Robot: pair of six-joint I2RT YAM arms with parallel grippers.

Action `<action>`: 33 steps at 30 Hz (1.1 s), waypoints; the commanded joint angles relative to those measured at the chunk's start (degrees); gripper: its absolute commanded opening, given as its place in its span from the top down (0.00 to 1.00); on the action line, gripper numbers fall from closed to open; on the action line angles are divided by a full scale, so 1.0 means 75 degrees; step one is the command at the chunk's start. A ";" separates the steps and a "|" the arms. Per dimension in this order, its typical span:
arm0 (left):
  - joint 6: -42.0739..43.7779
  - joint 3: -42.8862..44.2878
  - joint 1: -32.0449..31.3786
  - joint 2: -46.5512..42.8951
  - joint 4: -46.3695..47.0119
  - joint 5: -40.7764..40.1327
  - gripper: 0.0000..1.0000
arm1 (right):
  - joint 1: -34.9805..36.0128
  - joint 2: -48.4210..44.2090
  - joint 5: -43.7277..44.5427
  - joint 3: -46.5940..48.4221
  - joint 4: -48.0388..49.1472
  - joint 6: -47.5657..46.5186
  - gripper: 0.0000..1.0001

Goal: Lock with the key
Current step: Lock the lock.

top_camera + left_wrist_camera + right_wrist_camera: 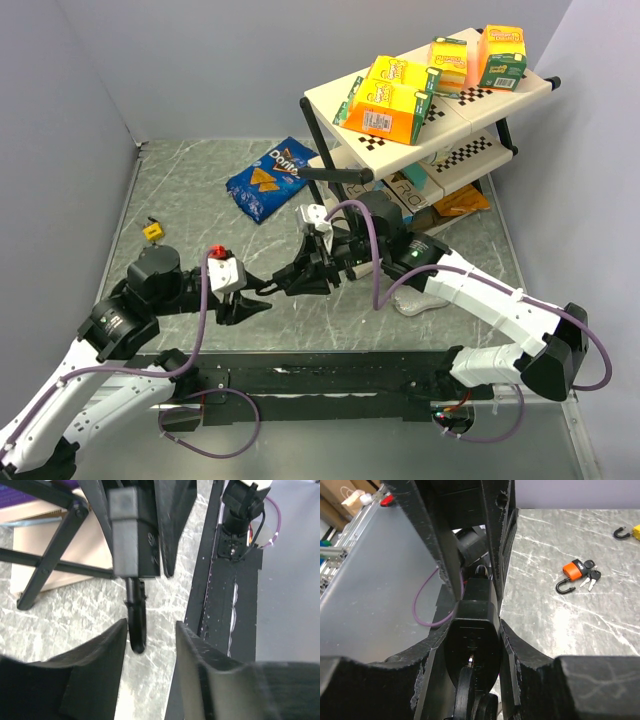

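Note:
Next, my left gripper lines up with the shackle and pinches it squarely before locking, because the shackle (137, 639) is off-centre in that gripper's open gap.
A black padlock (134, 535) is clamped between the fingers of my right gripper (298, 274), above the table's near middle. A black shackle (136, 626) sticks out of the padlock's end towards my left gripper (151, 630). That gripper is open, with the shackle in the gap close to one finger and not pinched. In the right wrist view the padlock (472, 625) sits between the pads of my right gripper (473, 630), its keyhole (465, 692) end facing the camera. In the top view my left gripper (255, 303) faces the right one.
An orange padlock with keys (576, 573) and a yellow padlock (152, 231) lie on the marble table (180, 190). A blue Doritos bag (266, 178) lies further back. A three-tier rack (330, 98) with yellow and orange boxes stands at the back right.

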 commanded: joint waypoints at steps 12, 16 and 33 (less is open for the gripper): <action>-0.0199 -0.0199 0.0042 -0.0051 0.0669 -0.0041 0.51 | -0.0118 -0.0604 -0.0555 -0.0204 0.1905 0.1015 1.00; -0.0234 -0.0188 0.0042 0.0079 0.0821 0.0181 0.59 | -0.0118 -0.0674 -0.0578 -0.0251 0.1976 0.1087 1.00; -0.0444 0.0480 0.0042 0.0536 0.0984 0.1553 0.99 | -0.0095 -0.0639 -0.0496 -0.0566 0.2045 0.0641 1.00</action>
